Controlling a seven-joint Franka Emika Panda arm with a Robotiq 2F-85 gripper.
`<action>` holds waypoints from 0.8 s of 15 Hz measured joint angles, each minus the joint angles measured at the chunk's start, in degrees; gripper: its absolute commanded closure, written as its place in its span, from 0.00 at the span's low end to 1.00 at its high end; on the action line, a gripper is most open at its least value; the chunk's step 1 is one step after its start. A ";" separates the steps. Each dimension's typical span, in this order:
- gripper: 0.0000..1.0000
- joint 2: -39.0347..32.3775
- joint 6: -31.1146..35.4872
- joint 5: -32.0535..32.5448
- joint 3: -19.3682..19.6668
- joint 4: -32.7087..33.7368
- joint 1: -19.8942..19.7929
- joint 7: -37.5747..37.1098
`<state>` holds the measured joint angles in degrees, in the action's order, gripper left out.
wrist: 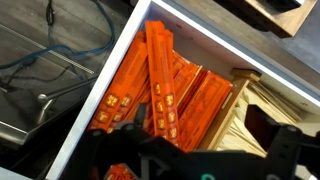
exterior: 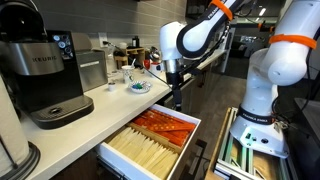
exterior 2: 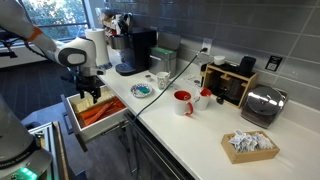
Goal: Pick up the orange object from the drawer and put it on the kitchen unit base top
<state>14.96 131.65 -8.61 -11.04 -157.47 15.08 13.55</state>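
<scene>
The top orange stick (wrist: 161, 82) rests diagonally across the others, so I expect it to come free alone and stay straight when I lift it.
The white drawer (exterior: 128, 166) stands pulled open below the pale countertop (exterior: 105, 100); it shows in both exterior views (exterior 2: 72, 122). One compartment holds many orange sticks (exterior: 165, 125) (exterior 2: 100, 112) (wrist: 160, 85), the one beside it cream sticks (exterior: 140, 150) (wrist: 235, 130). My gripper (exterior: 177, 95) (exterior 2: 88, 92) hangs just above the orange compartment. In the wrist view its two dark fingers (wrist: 198, 125) stand apart over the orange sticks near the wooden divider, with nothing held. One orange stick lies diagonally on top of the others.
A black coffee maker (exterior: 45, 75) (exterior 2: 135, 50), a blue plate (exterior 2: 142, 90), a red mug (exterior 2: 183, 102), a small metal bin (exterior 2: 262, 103) and a basket of packets (exterior 2: 248, 145) stand on the countertop (exterior 2: 200, 135). Cables lie on the floor (wrist: 50, 60) beside the drawer.
</scene>
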 measured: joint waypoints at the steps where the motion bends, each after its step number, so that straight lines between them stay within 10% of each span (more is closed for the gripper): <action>1: 0.00 0.13 0.00 0.00 0.01 0.14 0.03 -0.03; 7: 0.00 -0.66 1.37 2.75 -0.26 0.23 0.63 3.25; 12: 0.00 -8.57 15.48 6.80 -0.67 -0.27 1.69 13.15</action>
<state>6.39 147.13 -1.81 -11.71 -157.74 16.77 26.70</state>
